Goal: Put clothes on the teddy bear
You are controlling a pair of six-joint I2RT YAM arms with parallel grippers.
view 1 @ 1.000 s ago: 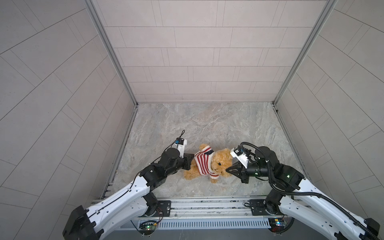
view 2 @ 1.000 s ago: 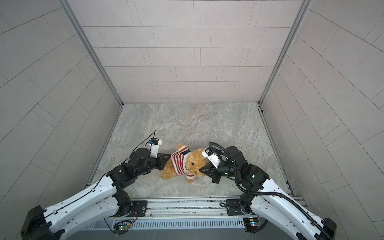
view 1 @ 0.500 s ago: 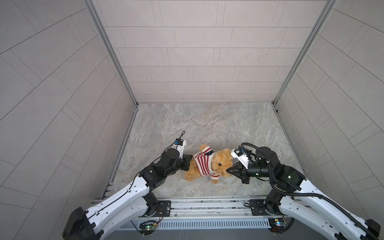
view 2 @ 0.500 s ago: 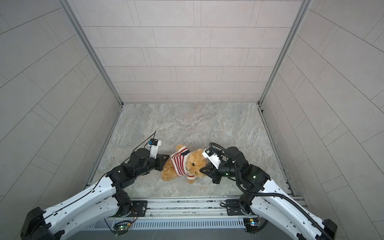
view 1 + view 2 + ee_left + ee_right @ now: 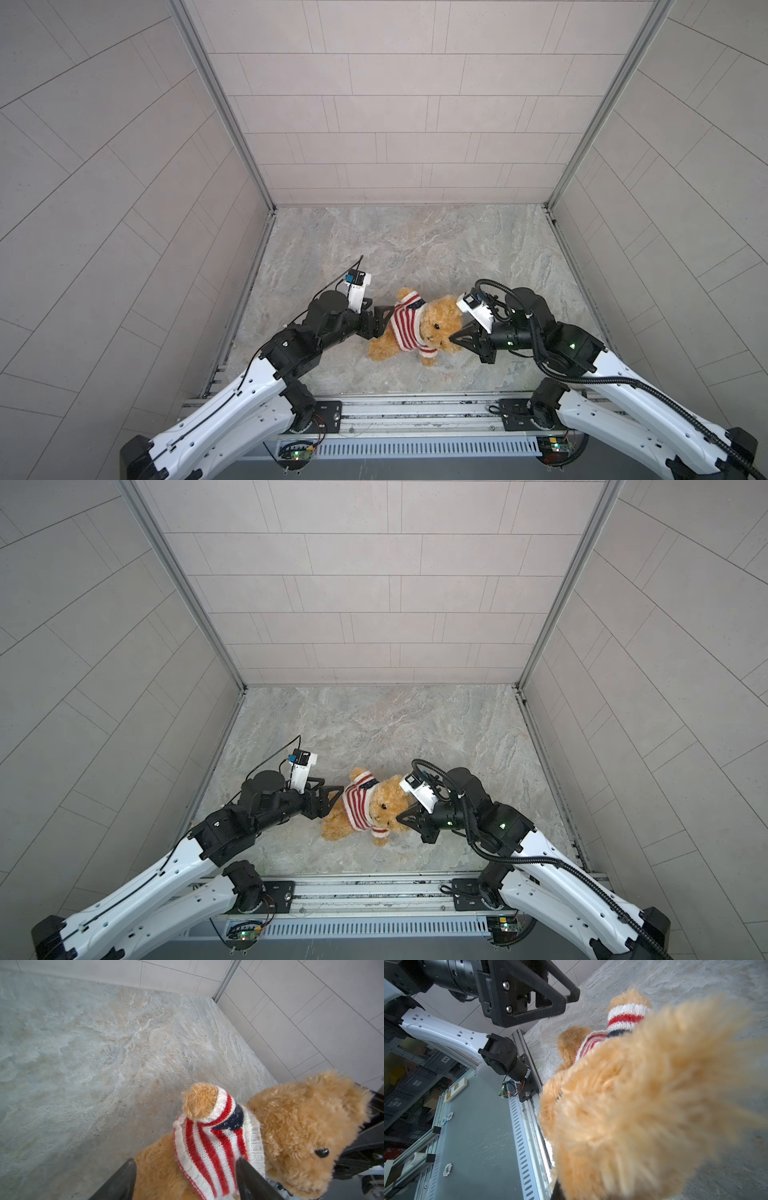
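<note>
The bear's raised paw [image 5: 404, 293] pokes out of the sweater's sleeve [image 5: 413, 301], in line with my left gripper's open fingers, so I should keep reaching until they are around it.
The teddy bear [image 5: 436, 322] [image 5: 384, 802] lies on its side on the marble floor in both top views, head towards the right. It wears a red-and-white striped sweater [image 5: 405, 328] [image 5: 207, 1147] over its chest, with one paw out of a sleeve [image 5: 199, 1101]. My left gripper [image 5: 380, 322] [image 5: 185, 1169] is open, its fingers [image 5: 122, 1180] standing on either side of the bear's lower body and the sweater hem. My right gripper [image 5: 453, 337] [image 5: 400, 817] is shut on the fur of the bear's head. Blurred fur [image 5: 643, 1105] fills the right wrist view and hides the jaws.
Tiled walls [image 5: 374, 124] close in the marble floor [image 5: 415, 249] at the back and on both sides. A metal rail [image 5: 415, 409] carrying both arm bases runs along the front edge, just in front of the bear.
My left gripper has gone from shut to open at the sweater hem. The bear and my right gripper have stayed put.
</note>
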